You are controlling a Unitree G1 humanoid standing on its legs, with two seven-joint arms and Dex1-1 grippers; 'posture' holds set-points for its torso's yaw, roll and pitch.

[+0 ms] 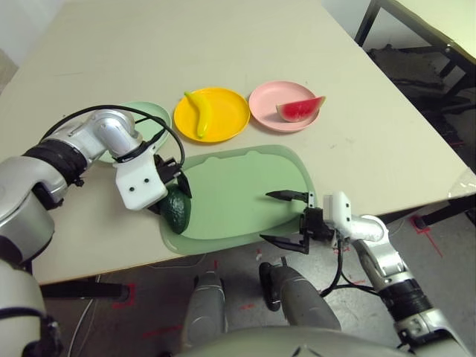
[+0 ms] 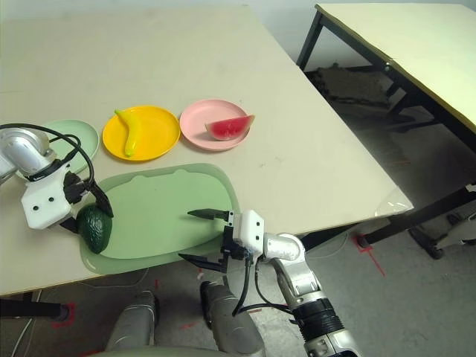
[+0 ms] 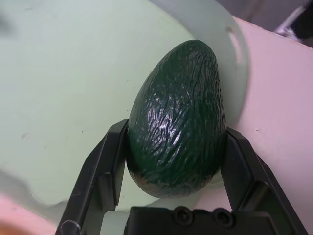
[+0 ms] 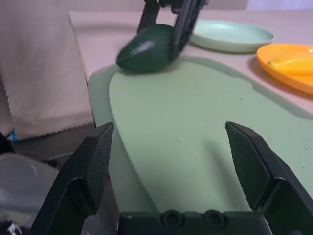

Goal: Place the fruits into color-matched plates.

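Observation:
My left gripper is holding the avocado's sides between its fingers and the mint green plate is empty, so it should keep carrying the avocado until it is over that plate.
A dark green avocado lies at the front left corner of the pale green cutting mat. My left gripper is shut on the avocado, one black finger against each side. The yellow banana lies in the yellow plate. The watermelon wedge rests in the pink plate. The mint green plate sits partly behind my left arm. My right gripper hangs open at the mat's front right edge, holding nothing.
The table's front edge runs just below the mat. A second table with black legs stands to the right, across a gap of floor. A black cable loops over my left wrist.

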